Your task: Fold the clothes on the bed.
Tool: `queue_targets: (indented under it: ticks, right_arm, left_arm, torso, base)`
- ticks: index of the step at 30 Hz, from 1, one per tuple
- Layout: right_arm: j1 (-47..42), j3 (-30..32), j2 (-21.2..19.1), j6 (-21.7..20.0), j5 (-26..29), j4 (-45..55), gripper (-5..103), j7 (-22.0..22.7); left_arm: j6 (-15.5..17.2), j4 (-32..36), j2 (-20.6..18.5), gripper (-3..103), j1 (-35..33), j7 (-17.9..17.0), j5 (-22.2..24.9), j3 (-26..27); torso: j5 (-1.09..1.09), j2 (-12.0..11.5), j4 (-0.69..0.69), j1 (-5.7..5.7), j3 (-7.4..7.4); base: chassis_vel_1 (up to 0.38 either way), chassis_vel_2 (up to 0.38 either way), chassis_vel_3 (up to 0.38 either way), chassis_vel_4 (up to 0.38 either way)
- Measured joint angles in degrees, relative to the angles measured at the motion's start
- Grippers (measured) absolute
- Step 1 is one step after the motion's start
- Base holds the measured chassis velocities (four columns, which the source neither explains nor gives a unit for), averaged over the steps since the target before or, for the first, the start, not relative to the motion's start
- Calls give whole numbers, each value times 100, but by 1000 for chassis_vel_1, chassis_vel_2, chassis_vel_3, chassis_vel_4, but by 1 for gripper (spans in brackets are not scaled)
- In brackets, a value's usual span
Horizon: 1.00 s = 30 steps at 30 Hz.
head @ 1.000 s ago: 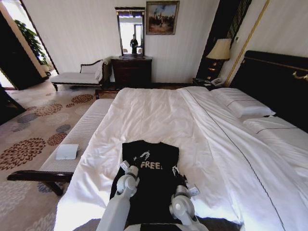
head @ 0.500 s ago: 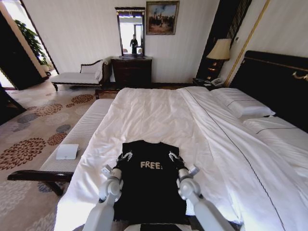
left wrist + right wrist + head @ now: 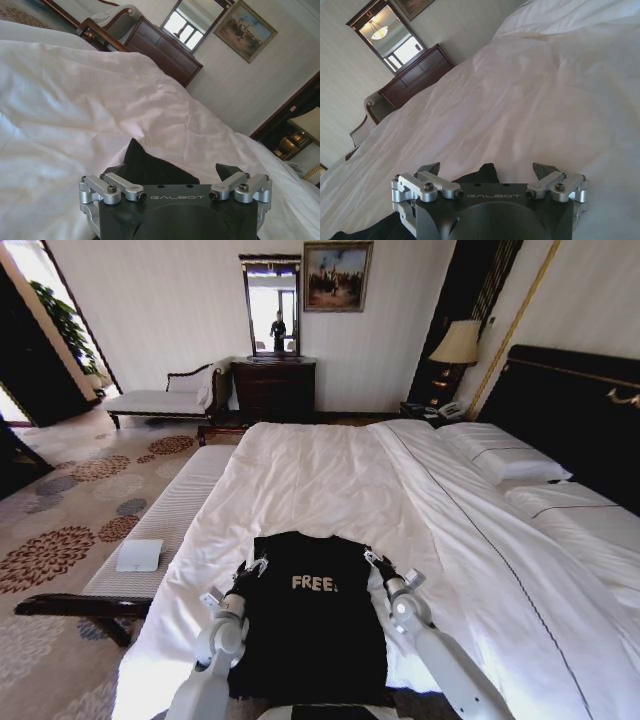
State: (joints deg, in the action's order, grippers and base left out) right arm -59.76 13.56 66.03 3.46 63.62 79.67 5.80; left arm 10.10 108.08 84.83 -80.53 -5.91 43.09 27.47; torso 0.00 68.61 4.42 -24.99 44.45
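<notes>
The black T-shirt (image 3: 310, 635) will double flat over the white lettering (image 3: 314, 583) when the robot folds the T-shirt's shoulder edge down, because the lettering is near that edge.
The clothes are one black T-shirt (image 3: 310, 625) with white "FREE" lettering, lying flat near the side edge of the bed (image 3: 320, 475) closest to me. My left gripper (image 3: 254, 568) is open at the shirt's left shoulder edge. My right gripper (image 3: 374, 560) is open at its right shoulder edge. In the left wrist view the left gripper (image 3: 170, 172) has a peak of the black T-shirt (image 3: 145, 162) between its spread fingers. In the right wrist view the right gripper (image 3: 487, 170) straddles a small corner of the T-shirt (image 3: 484, 176) on the white sheet.
A pale upholstered bench (image 3: 170, 515) runs along the bed's left side with a white pad (image 3: 139, 555) on it. Pillows (image 3: 505, 462) and a dark headboard (image 3: 570, 410) are at the right. A dresser (image 3: 273, 388), a chaise (image 3: 165, 398) and patterned carpet lie beyond.
Both arms have spread apart from over the shirt to its left and right edges, the left gripper moving sideways to its shoulder and the right gripper forward to the other. The shirt lies as before.
</notes>
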Motion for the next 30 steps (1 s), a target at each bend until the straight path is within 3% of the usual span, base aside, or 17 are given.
queue_targets:
  ticks: [4, 6, 8, 12, 15, 18, 24, 30]
  right_arm:
    - [41, -1, 86, 42, 71, -229, 83, -378]
    - [30, 0, 89, 56, 66, -254, 83, -438]
    - [15, 5, 92, 99, 23, -308, 72, -512]
    - [14, 16, 104, 170, -19, -348, 60, -524]
    - [12, 19, 112, 207, -43, -369, 44, -523]
    - [20, 19, 131, 231, -74, -417, 38, -527]
    - [93, -2, 199, 317, -199, -591, 12, -546]
    - [162, 18, 223, 514, -260, -574, 1, -464]
  left_arm:
    - [-23, 77, 42, 100, -121, 8, -47, 38]
    - [-26, 94, 42, 100, -140, 9, -48, 53]
    - [-31, 120, 39, 100, -167, 11, -47, 93]
    - [-40, 130, 30, 100, -181, 10, -35, 139]
    - [-47, 130, 25, 100, -183, 10, -30, 152]
    - [-48, 131, 27, 100, -185, 8, -30, 151]
    - [-49, 124, 34, 100, -193, 3, -47, 129]
    - [-53, -26, -28, 100, -52, -13, -10, 111]
  torso:
    - [0, 0, 0, 0, 0]
    - [0, 0, 0, 0, 0]
    - [0, 0, 0, 1, 0]
    - [0, 0, 0, 0, 0]
    - [0, 0, 0, 0, 0]
    - [0, 0, 0, 1, 0]
    - [0, 0, 0, 0, 0]
    - [0, 0, 0, 0, 0]
  base:
    - [0, 0, 0, 0]
    - [0, 0, 0, 0]
    - [0, 0, 0, 0]
    - [0, 0, 0, 0]
    - [0, 0, 0, 0]
    - [0, 0, 0, 0]
    - [0, 0, 0, 0]
    - [0, 0, 0, 0]
